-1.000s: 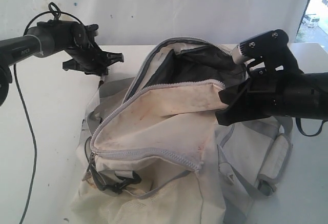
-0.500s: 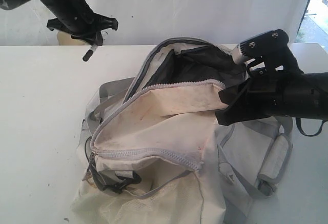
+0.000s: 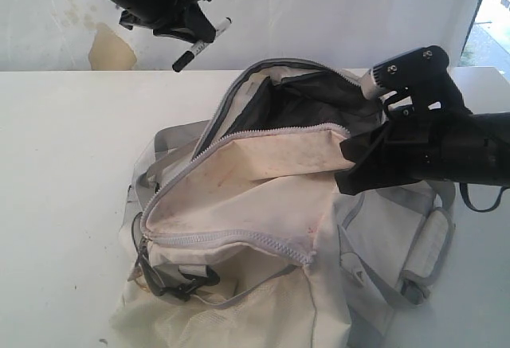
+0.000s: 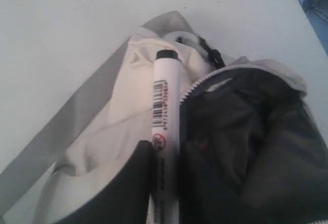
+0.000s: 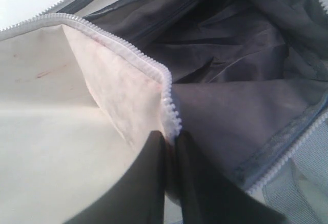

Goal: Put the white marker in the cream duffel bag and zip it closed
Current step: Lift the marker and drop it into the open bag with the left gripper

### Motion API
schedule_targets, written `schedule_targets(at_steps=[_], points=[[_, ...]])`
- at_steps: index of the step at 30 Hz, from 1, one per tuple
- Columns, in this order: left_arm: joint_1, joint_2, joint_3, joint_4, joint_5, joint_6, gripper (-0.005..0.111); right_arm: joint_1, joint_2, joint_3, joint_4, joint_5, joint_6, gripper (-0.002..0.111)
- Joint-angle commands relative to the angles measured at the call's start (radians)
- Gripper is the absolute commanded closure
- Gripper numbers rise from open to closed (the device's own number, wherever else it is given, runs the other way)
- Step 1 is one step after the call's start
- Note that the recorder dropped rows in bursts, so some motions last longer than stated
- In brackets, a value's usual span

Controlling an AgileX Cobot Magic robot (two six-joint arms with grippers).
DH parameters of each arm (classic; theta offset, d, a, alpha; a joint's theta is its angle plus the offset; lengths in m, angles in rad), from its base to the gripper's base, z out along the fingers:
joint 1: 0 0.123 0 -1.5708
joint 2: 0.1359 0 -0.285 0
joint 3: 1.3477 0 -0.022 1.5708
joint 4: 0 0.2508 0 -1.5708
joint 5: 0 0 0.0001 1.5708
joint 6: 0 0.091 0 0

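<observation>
The bag's near zipper edge (image 3: 275,132) is clear of the dark lining, so my left gripper goes on carrying the white marker until the marker is above the bag's opening (image 3: 307,99).
The cream duffel bag (image 3: 255,205) lies on the table with its zipper undone and its dark lining (image 3: 307,101) showing. My left gripper (image 3: 195,33) hangs high above the bag's far left end, shut on the white marker (image 3: 201,44), which slants with its black cap end down. In the left wrist view the marker (image 4: 165,111) runs out from between the jaws of the left gripper (image 4: 165,155), over the bag (image 4: 123,106) and beside its mouth. My right gripper (image 3: 351,169) is shut on the bag's near zipper edge (image 5: 171,114) and holds the flap up; the right gripper (image 5: 170,138) pinches it.
A white table (image 3: 64,165) carries the bag. Behind it stands a white wall with a tan stain (image 3: 111,49). A grey strap (image 4: 56,131) trails off the bag's end. A black buckle (image 3: 183,284) lies at the bag's near left corner.
My left arm has lifted from table height beside the bag to well above it and swung right, carrying the marker. The right gripper and the bag have stayed put.
</observation>
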Motion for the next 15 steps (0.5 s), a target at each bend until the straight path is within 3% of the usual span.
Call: schedule_targets(at_steps=[1, 7, 15], points=[[-0.044, -0.011, 0.0, -0.059, 0.018, 0.106, 0.107, -0.004, -0.009, 0.003, -0.006, 0.006, 0.003, 0.108], [-0.144, -0.011, 0.0, -0.058, -0.04, 0.31, 0.107, -0.004, -0.009, 0.003, -0.006, 0.006, 0.003, 0.108], [-0.193, 0.051, 0.0, -0.066, -0.098, 0.317, 0.107, -0.004, -0.009, 0.003, -0.006, 0.008, 0.003, 0.108]])
